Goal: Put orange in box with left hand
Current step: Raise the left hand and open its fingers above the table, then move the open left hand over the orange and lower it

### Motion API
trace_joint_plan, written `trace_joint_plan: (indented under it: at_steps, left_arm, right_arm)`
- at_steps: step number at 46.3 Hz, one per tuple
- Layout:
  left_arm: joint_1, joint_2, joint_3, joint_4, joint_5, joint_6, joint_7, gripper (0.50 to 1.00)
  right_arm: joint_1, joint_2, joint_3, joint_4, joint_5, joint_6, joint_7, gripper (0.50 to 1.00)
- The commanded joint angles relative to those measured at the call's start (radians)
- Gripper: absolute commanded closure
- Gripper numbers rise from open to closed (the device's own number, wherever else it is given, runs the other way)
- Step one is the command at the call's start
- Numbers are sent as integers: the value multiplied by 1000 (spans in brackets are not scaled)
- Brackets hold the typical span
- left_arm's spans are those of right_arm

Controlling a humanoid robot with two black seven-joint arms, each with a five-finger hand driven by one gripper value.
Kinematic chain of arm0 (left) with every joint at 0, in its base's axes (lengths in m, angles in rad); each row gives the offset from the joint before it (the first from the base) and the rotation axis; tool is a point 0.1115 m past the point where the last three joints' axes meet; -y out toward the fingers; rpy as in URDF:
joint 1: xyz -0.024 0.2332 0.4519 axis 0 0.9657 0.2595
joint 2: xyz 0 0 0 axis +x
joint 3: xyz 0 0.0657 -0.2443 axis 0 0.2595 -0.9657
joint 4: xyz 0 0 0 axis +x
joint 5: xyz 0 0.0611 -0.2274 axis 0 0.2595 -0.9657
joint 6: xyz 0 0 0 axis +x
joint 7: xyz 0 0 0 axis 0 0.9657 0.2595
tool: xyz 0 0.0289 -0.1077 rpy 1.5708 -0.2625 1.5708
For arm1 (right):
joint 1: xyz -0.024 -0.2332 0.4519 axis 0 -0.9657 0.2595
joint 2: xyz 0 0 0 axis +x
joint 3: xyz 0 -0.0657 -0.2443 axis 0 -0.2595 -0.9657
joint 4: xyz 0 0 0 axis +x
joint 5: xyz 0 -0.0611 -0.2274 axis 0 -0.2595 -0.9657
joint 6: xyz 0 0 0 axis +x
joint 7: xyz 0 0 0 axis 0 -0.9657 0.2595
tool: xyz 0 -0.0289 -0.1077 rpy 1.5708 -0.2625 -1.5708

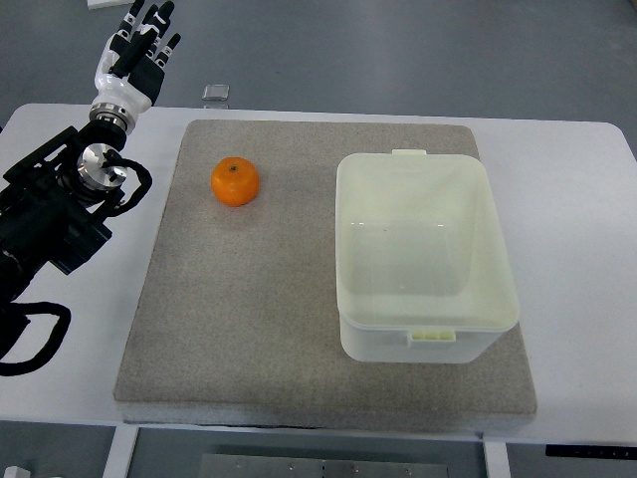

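The left gripper has its fingers pointing past the table's far edge (177,109), so the robot should turn the open fingers to the orange (235,181) and bring them down around it.
An orange (235,181) lies on the grey mat (249,329), toward its far left part. To its right stands a pale translucent box (428,254) with no lid and nothing inside. My left hand (142,48) is raised at the top left, beyond the table's far edge, well away from the orange. Its fingers are spread and hold nothing. The left arm (60,204) comes in over the table's left side. No right arm shows.
The mat lies on a white table (582,249). A small clear square object (216,93) sits on the floor just past the table's far edge. Black cable loops (35,339) hang by the left arm near the table's left edge.
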Motion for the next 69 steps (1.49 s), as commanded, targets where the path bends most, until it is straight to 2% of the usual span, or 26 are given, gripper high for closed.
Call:
trace_joint_plan:
  at_steps: [1,6,18,26,28,34,37,43,50,54,63,69]
  left_arm:
    - [0,0,2,-3,0,27,6,508]
    - [-7,4,69,-3,8,48,8,508]
    - [-84,52,419,0,81,30,6,508]
    - [-136,93,532,0,348,-24,-8,508]
    - [-142,97,534,-1,441,-26,-32,508]
    - [-144,100,534,-1,713,-12,-195,508]
    - [-144,100,534,-1,797,-6,-249,508]
    - [-144,104,540,-1,934,50,-249,506]
    - [-165,116,655,-1,1137,192,-249,506]
    - [-185,118,750,-1,1170,234,-249,504]
    - [-230,121,821,-32,1150,217,-249,504]
    - [-242,135,810,-66,1137,131,-249,504]
  right_arm:
    - [0,0,0,0,0,0,0,568]
    - [0,0,0,0,0,0,0,568]
    - [0,0,0,0,-1,0,0,568]
    - [0,0,0,0,0,0,0,568]
    - [0,0,0,0,0,0,0,568]
    - [0,0,0,0,0,0,0,568]
    - [0,0,0,0,0,0,0,568]
    - [0,0,2,0,-1,0,0,568]
    - [0,0,0,0,0,0,0,568]
    - [0,0,2,0,0,0,0,568]
    - [0,0,0,0,0,0,0,568]
    - [0,0,0,0,0,0,0,568]
